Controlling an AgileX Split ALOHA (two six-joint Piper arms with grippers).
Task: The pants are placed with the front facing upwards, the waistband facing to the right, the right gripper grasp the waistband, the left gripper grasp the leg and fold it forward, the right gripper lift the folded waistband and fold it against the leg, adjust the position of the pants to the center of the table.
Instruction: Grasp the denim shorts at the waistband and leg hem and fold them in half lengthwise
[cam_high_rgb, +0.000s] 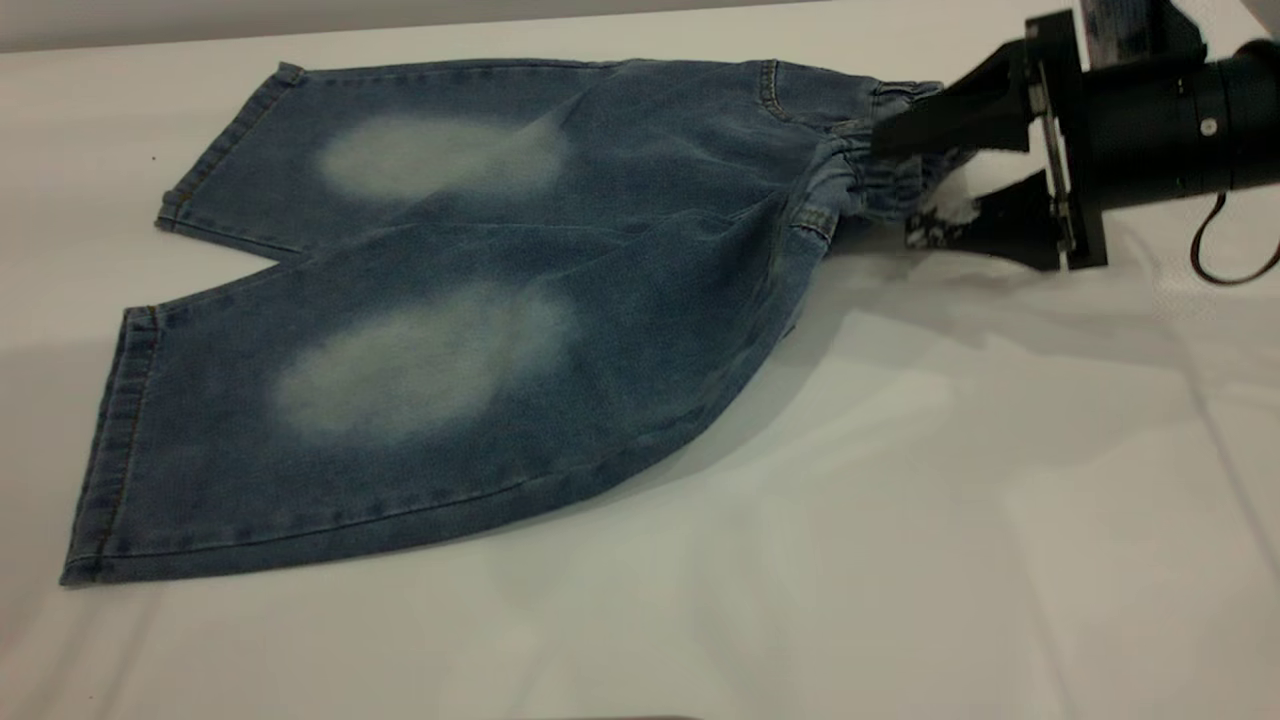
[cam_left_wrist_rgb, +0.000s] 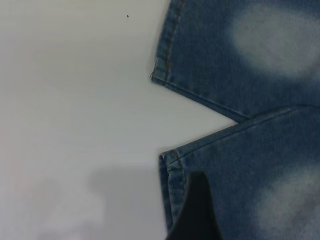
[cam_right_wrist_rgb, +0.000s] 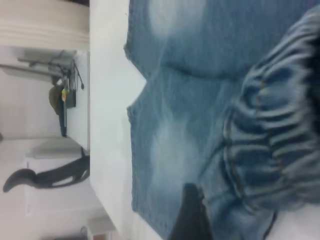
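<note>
Next, my right gripper lays back the waistband's near corner (cam_high_rgb: 882, 192) before my left gripper takes the near leg's cuff (cam_high_rgb: 110, 444), because that corner is bunched against the waistband's far side.
The blue denim pants (cam_high_rgb: 480, 300) lie front up on the white table (cam_high_rgb: 900, 520), each leg carrying a pale oval. The legs point left and the waistband (cam_high_rgb: 880, 175) right. My right gripper (cam_high_rgb: 895, 190) comes in from the right, open at the bunched waistband, one finger above it and one below. The cloth near it is drawn up off the table, with a shadow beneath. The right wrist view shows the ruched waistband (cam_right_wrist_rgb: 275, 135) close up beside one dark finger (cam_right_wrist_rgb: 192, 215). In the left wrist view, my left gripper (cam_left_wrist_rgb: 200, 205) hovers over the near leg (cam_left_wrist_rgb: 250, 175) by its cuff.
A thin black cable (cam_high_rgb: 1230, 255) loops under the right arm. Bare tabletop lies in front of and left of the pants (cam_left_wrist_rgb: 75, 100). Beyond the table's end, the right wrist view shows a dark arm-like shape (cam_right_wrist_rgb: 50, 177) and a cluttered desk (cam_right_wrist_rgb: 65, 100).
</note>
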